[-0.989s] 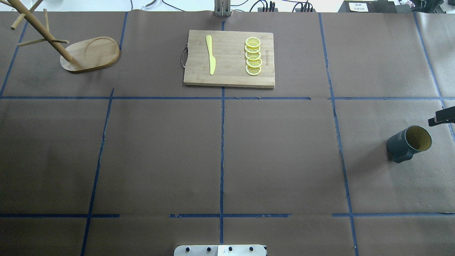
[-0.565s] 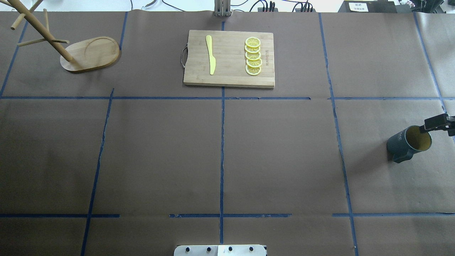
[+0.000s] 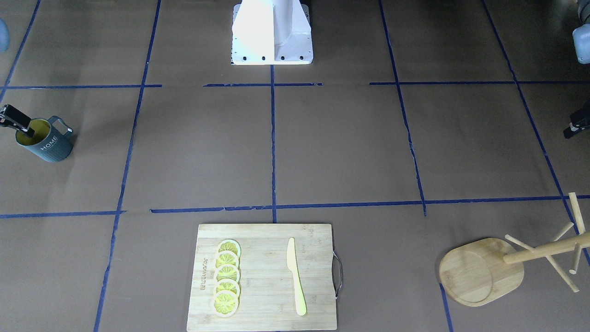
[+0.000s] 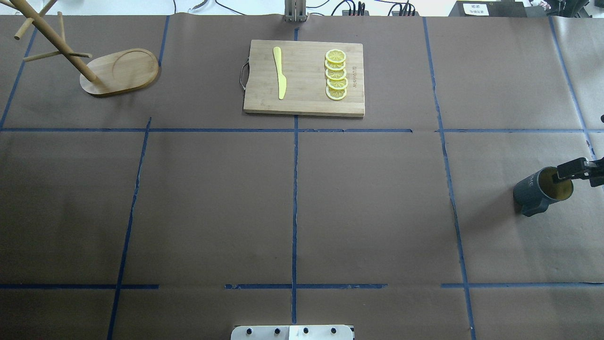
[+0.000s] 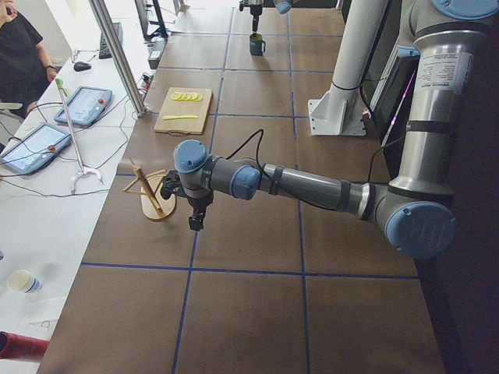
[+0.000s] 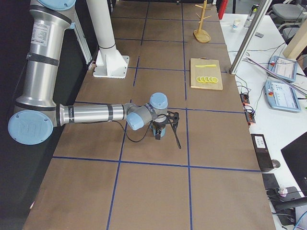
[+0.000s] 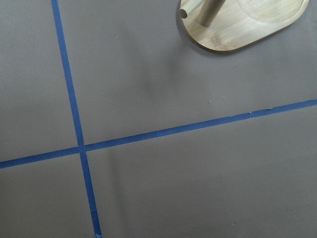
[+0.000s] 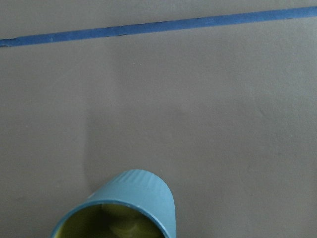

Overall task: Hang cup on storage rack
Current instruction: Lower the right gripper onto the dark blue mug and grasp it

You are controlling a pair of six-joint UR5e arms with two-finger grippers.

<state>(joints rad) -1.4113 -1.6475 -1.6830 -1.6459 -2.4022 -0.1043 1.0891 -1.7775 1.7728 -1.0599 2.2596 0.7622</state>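
Observation:
I should expect the cup (image 3: pixel 53 145) to be empty when I tip it at the storage rack, because only the plain yellowish inside (image 3: pixel 41 130) shows in the cup's opening.
The cup (image 4: pixel 535 191), dark blue-grey and ribbed with a yellowish inside and "HOME" lettering, stands upright at the table's right edge, its handle toward the robot. It also shows in the front view (image 3: pixel 46 144) and the right wrist view (image 8: pixel 124 208). My right gripper (image 4: pixel 579 173) comes in from the right, open, with one thin finger (image 3: pixel 20 123) dipped inside the cup's mouth by the rim. The storage rack (image 4: pixel 125 71), a wooden mug tree, stands at the far left corner. My left gripper (image 5: pixel 195 222) hangs beside the rack's base (image 7: pixel 247 27); I cannot tell whether it is open or shut.
A wooden cutting board (image 4: pixel 306 101) with a yellow knife (image 4: pixel 279 73) and several lemon slices (image 4: pixel 336 74) lies at the far middle. The robot's base plate (image 4: pixel 292 332) is at the near edge. Blue tape lines cross the brown table cover.
My right gripper has moved left and down from beside the cup, so one finger is now inside the cup's mouth. The cup and the rack have not moved.

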